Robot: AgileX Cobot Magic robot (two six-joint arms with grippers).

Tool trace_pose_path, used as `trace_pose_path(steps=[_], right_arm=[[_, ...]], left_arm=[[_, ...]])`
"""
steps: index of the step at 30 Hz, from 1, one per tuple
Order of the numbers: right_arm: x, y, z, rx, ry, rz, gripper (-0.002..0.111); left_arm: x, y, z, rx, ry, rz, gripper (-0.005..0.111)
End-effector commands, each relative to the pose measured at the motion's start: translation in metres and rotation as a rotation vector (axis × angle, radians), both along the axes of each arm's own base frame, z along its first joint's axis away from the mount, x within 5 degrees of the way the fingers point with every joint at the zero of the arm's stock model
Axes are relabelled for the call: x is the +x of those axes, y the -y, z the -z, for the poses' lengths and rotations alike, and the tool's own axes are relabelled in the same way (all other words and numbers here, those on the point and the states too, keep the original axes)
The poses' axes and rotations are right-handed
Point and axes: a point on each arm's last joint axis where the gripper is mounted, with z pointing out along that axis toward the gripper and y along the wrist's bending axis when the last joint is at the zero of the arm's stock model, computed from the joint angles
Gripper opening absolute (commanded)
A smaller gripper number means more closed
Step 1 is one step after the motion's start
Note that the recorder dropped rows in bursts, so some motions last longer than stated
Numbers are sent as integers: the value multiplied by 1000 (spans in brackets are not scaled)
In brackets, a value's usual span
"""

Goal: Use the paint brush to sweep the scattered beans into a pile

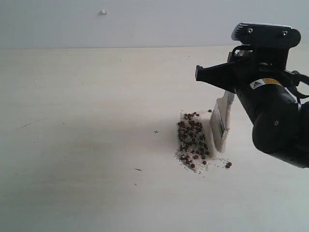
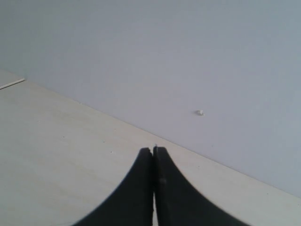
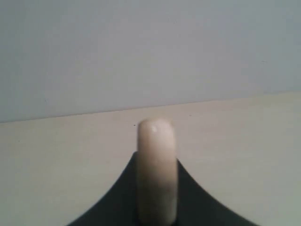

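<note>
I can see a stray bean (image 1: 228, 165) off the pile's near end (image 1: 194, 154), outside the brush, so next my right gripper sweeps that bean in to the pile.
Reddish-brown beans (image 1: 192, 140) lie in a narrow band-shaped pile on the pale table, mixed with whitish crumbs. One stray bean (image 1: 228, 165) sits to the pile's lower right, another (image 1: 210, 110) at its top right. The paint brush (image 1: 221, 124) stands just right of the pile, bristles down on the table. My right gripper (image 3: 157, 155) is shut on the brush's pale handle (image 3: 157, 169), whose rounded end sticks out past the fingers. My left gripper (image 2: 154, 151) is shut on nothing, well away from the wall; the exterior view does not show it.
The black right arm (image 1: 270, 106) fills the right side of the exterior view. A small white knob (image 1: 103, 12) sits on the grey wall behind the table. A tiny dark mark (image 1: 156, 131) lies left of the pile.
</note>
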Motion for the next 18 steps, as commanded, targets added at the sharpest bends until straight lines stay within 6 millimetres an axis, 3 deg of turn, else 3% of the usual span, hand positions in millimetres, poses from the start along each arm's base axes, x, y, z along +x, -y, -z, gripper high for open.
trace_pose_path(steps=[1, 7, 13, 18], right_arm=[[-6, 10, -15, -28, -10, 50, 0], [-25, 28, -19, -83, -31, 66, 0], [-41, 39, 5, -122, -115, 44, 0], [-43, 31, 20, -4, -137, -29, 0]], left_arm=[[0, 0, 1, -1, 1, -5, 0], [0, 0, 1, -1, 1, -5, 0], [0, 0, 1, -1, 1, -5, 0], [0, 0, 1, -1, 1, -5, 0]])
